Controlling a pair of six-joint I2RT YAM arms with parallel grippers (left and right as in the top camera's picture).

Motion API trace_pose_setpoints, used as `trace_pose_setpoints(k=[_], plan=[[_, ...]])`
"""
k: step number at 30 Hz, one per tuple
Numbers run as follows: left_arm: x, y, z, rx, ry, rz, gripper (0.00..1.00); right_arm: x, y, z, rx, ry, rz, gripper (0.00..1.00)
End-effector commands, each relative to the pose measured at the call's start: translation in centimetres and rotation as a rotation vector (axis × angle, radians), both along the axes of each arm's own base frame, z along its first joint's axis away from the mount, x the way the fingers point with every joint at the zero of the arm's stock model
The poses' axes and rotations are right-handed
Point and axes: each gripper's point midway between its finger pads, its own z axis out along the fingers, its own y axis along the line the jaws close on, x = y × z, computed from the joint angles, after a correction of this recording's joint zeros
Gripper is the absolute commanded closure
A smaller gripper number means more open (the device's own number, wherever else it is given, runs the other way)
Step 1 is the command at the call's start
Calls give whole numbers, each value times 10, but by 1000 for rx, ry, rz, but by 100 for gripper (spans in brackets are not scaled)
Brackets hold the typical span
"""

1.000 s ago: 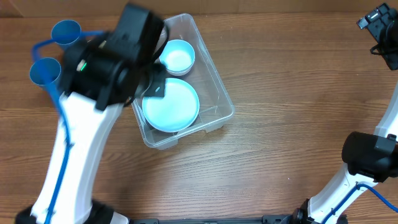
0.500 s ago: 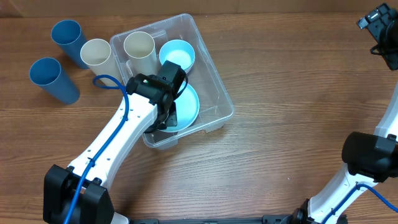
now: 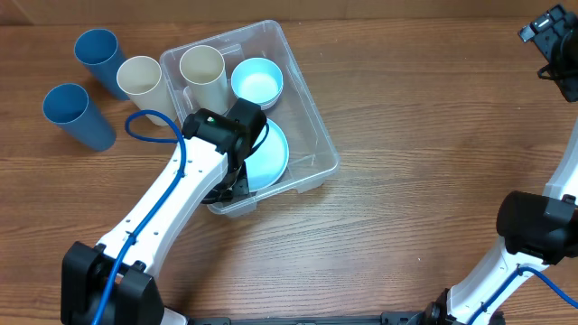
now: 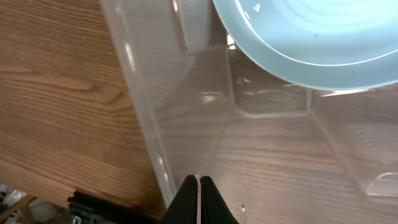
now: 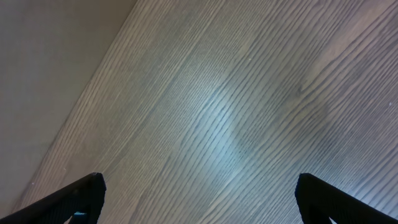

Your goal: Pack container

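Observation:
The container lies crooked, with its near end [image 3: 287,188] turned away from the cups. My left gripper should swing that end straight before it packs the outside cream cup [image 3: 143,79].
The container [image 3: 312,108] is a clear plastic bin lying at an angle left of centre. Inside it are a light blue plate [image 3: 271,155], a light blue bowl [image 3: 257,81] and a cream cup [image 3: 203,70]. My left gripper [image 3: 235,183] reaches down at the bin's near left wall. In the left wrist view this gripper [image 4: 198,181] is shut with nothing between its fingers, its tips just inside the clear wall [image 4: 140,118], and the plate [image 4: 311,43] lies ahead. My right gripper [image 5: 199,199] is open over bare table, at the far right [image 3: 551,36] in the overhead view.
A second cream cup [image 3: 140,79] stands just outside the bin's left wall. Two blue cups [image 3: 97,52] [image 3: 72,113] stand further left. The left arm [image 3: 153,226] stretches from the front left up to the bin.
The left arm has dropped from high above the cups to the bin's near left wall, uncovering the cups. Over the last half second it moved further down. The right arm has stayed still.

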Motion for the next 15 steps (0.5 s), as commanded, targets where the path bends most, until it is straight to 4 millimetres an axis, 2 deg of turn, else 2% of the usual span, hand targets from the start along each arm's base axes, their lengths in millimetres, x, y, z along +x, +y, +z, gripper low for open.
trace_pose_setpoints(k=[1,5,10,13,15], plan=[[0,22,21,19,-79,74,96,-1,0,8,-11,-20,-6,0],[-4,39,40,-3,-135,114,96,-1,0,8,-11,-20,-6,0],[-1,45,39,12,-147,110,96,-1,0,8,-11,-20,-6,0],[15,37,39,-31,-198,75,96,-1,0,8,-11,-20,-6,0],[26,23,39,-99,-227,27,96,-1,0,8,-11,-20,-6,0]])
